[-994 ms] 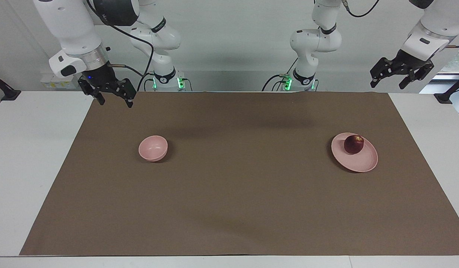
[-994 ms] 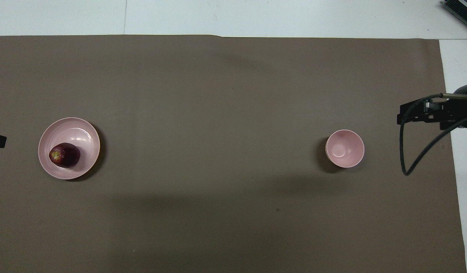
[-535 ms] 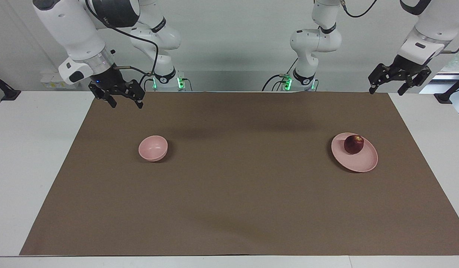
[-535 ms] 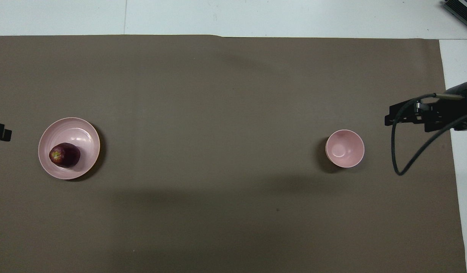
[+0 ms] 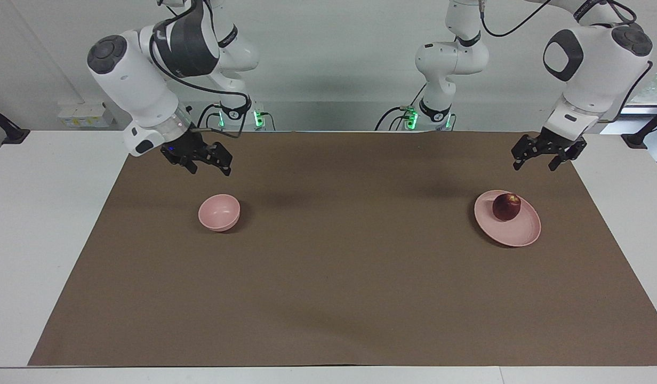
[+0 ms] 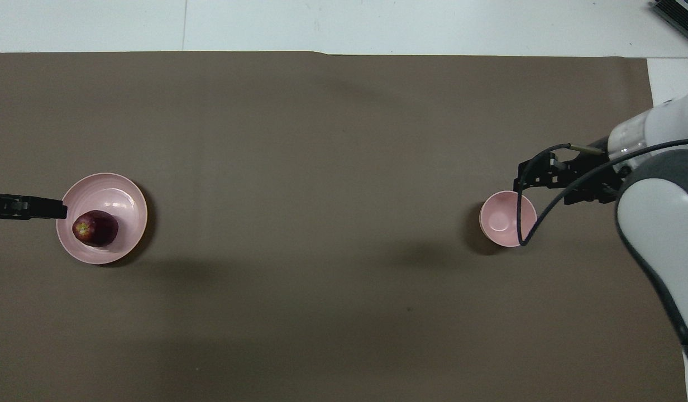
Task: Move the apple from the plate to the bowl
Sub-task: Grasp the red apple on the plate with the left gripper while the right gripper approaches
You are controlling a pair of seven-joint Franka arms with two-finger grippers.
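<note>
My left gripper's open fingers have a clear way (image 5: 522,183) to the dark red apple (image 5: 506,207) on the pale pink plate. I keep going down until they are on both sides of the apple.
The dark red apple (image 5: 506,206) lies on the pale pink plate (image 5: 515,230) toward the left arm's end of the table; both also show in the overhead view, apple (image 6: 95,228) on plate (image 6: 115,192). The small pink bowl (image 5: 219,212) (image 6: 503,220) stands empty toward the right arm's end. My left gripper (image 5: 533,166) is open and empty, in the air above the mat beside the plate; in the overhead view (image 6: 45,207) its tip reaches the plate's rim. My right gripper (image 5: 210,170) (image 6: 536,176) is open and empty, in the air beside the bowl.
A brown mat (image 5: 334,277) covers most of the white table (image 5: 51,213). The right arm's black cable (image 6: 525,223) loops over the bowl's rim in the overhead view. A dark object (image 6: 679,14) sits at the table's corner farthest from the robots.
Both arms have swung in and come lower over the mat. The left gripper has moved toward the plate, the right gripper toward the bowl. Apple, plate and bowl have not moved.
</note>
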